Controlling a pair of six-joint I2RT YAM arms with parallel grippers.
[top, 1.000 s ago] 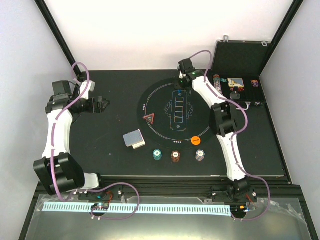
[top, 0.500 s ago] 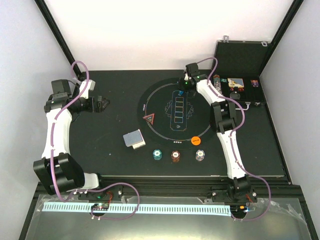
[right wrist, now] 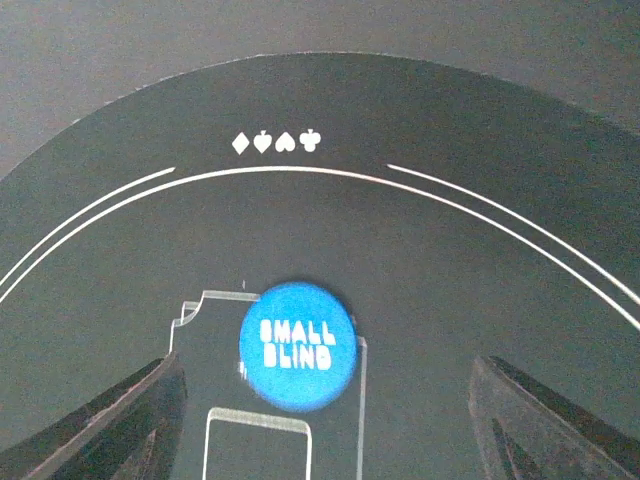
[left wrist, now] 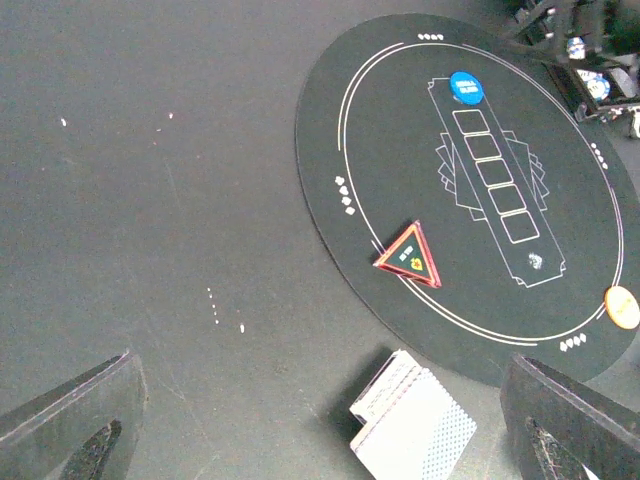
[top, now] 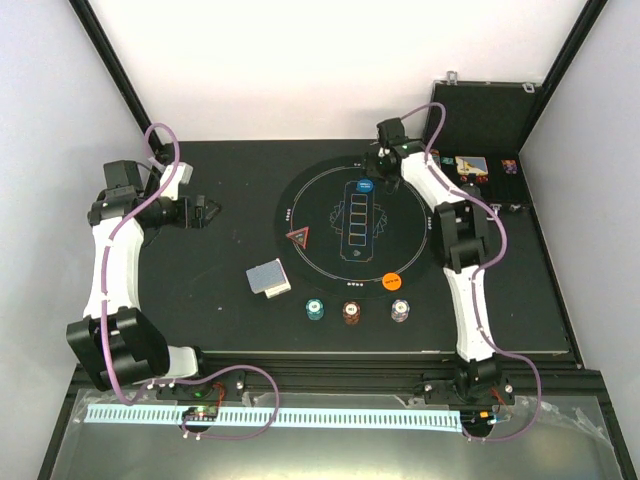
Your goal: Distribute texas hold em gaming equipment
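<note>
My right gripper is open and the green chip stack stands clear of the card deck. The gripper should keep moving there until its fingers are on both sides of the stack and close.
A blue small-blind button lies flat on the round black mat, at the far end of its printed row of boxes. My right gripper hovers open above it, a finger on each side, touching nothing. In the top view that gripper sits just behind the blue button. The red triangle and the orange button rest on the mat's rim. A deck of cards and green, brown-red and whitish chip stacks lie nearer. My left gripper is open and empty at the left.
An open black case with more small pieces stands at the back right, close beside the right arm. In the left wrist view the card deck lies just outside the mat's edge, near the red triangle.
My right gripper has opened and let go of the blue button, which now lies on the mat. That arm drew back slightly to the right. The left arm stayed put.
</note>
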